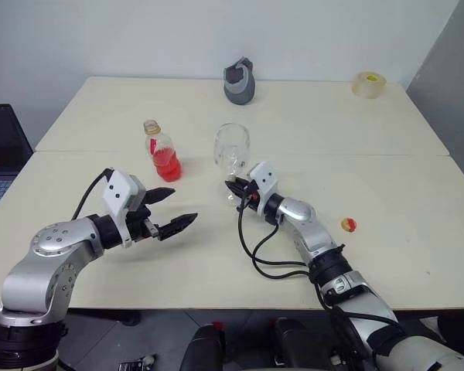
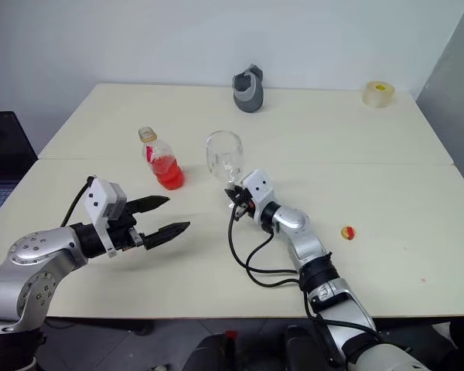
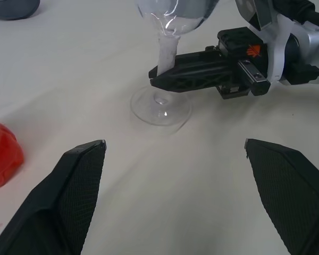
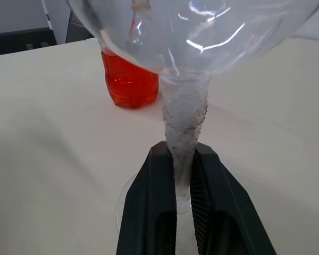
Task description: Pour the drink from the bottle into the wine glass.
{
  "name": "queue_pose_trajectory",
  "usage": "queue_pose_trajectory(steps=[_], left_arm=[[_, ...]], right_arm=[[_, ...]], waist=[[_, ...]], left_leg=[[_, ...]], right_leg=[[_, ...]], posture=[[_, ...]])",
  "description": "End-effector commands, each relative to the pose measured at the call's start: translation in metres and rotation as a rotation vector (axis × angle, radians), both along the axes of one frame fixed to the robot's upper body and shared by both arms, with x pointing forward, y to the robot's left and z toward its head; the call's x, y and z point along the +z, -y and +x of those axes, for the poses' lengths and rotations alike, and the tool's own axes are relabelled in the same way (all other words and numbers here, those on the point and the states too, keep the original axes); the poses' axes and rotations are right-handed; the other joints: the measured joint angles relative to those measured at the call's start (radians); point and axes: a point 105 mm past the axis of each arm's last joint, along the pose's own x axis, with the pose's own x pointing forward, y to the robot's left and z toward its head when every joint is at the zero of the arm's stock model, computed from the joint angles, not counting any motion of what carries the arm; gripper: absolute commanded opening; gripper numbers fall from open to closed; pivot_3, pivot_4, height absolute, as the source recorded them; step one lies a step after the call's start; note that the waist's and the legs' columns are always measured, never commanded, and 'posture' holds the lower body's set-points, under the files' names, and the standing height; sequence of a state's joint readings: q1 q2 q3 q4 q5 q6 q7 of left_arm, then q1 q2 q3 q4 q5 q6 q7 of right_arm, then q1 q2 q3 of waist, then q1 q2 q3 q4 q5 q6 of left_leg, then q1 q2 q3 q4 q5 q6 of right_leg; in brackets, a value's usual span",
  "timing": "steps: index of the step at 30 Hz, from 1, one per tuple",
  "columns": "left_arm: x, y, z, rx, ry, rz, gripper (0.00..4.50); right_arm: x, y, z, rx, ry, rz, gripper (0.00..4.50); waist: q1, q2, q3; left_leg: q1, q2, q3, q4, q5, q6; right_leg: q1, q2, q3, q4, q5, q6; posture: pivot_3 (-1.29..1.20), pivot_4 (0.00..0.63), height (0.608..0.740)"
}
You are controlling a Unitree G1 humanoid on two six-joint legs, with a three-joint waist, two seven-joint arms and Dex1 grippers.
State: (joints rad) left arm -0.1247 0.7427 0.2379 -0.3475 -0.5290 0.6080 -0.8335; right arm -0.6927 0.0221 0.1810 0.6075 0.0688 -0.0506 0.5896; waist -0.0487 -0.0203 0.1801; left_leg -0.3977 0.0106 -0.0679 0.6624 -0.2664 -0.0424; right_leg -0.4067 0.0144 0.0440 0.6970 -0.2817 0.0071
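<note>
The red and yellow cap (image 1: 349, 224) is lying away from the bottle, so the red drink (image 1: 167, 162) will pour straight out when I tip the bottle.
The wine glass (image 1: 232, 147) stands upright at the table's middle, its bowl empty. My right gripper (image 1: 236, 188) is shut on its stem (image 4: 183, 122), just above the round foot (image 3: 160, 109), with the fingers lying level. To the glass's left stands the bottle (image 1: 162, 153), upright, with the red drink (image 1: 167, 164) filling its lower half. My left gripper (image 1: 174, 209) hangs open in front of the bottle and a little nearer to me, with nothing between its fingers and no contact with the bottle.
A grey jug-like object (image 1: 240, 81) sits at the table's far edge. A roll of tape (image 1: 369, 84) lies at the far right corner. A small red and yellow cap (image 1: 348, 225) rests right of my right arm. Black cables (image 1: 255, 247) loop beside that arm.
</note>
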Motion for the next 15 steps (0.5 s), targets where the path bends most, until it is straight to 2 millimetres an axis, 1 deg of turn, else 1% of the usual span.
queue_pose_trajectory(steps=[1, 4, 8, 15], left_arm=[[0.022, 0.005, 0.0, -0.009, 0.086, 0.005, 4.5], [0.03, 0.007, -0.001, -0.011, 0.114, -0.003, 4.5], [0.041, 0.004, -0.001, 0.006, 0.151, 0.0, 4.5], [0.052, 0.002, -0.004, 0.016, 0.187, 0.019, 4.5]], right_arm=[[0.01, -0.008, 0.0, 0.032, 0.028, 0.01, 0.1], [0.007, -0.009, 0.0, 0.033, 0.022, 0.001, 0.1], [0.005, -0.009, 0.0, 0.033, 0.017, -0.003, 0.1], [-0.003, -0.012, -0.005, 0.064, 0.013, -0.026, 0.1]], waist=[[0.0, 0.0, 0.0], [-0.001, 0.0, 0.0], [-0.002, 0.0, 0.0], [-0.004, 0.0, 0.0]], left_leg=[[0.0, 0.0, 0.0, 0.0, 0.0, 0.0], [0.0, 0.0, 0.0, 0.0, 0.0, 0.0], [0.0, 0.0, 0.0, 0.0, 0.0, 0.0], [0.0, 0.0, 0.0, 0.0, 0.0, 0.0]], right_leg=[[0.0, 0.0, 0.0, 0.0, 0.0, 0.0], [0.0, 0.0, 0.0, 0.0, 0.0, 0.0], [0.0, 0.0, 0.0, 0.0, 0.0, 0.0], [0.0, 0.0, 0.0, 0.0, 0.0, 0.0]], posture=[[0.0, 0.15, 0.74], [0.0, 0.15, 0.74], [0.0, 0.15, 0.74], [0.0, 0.15, 0.74]])
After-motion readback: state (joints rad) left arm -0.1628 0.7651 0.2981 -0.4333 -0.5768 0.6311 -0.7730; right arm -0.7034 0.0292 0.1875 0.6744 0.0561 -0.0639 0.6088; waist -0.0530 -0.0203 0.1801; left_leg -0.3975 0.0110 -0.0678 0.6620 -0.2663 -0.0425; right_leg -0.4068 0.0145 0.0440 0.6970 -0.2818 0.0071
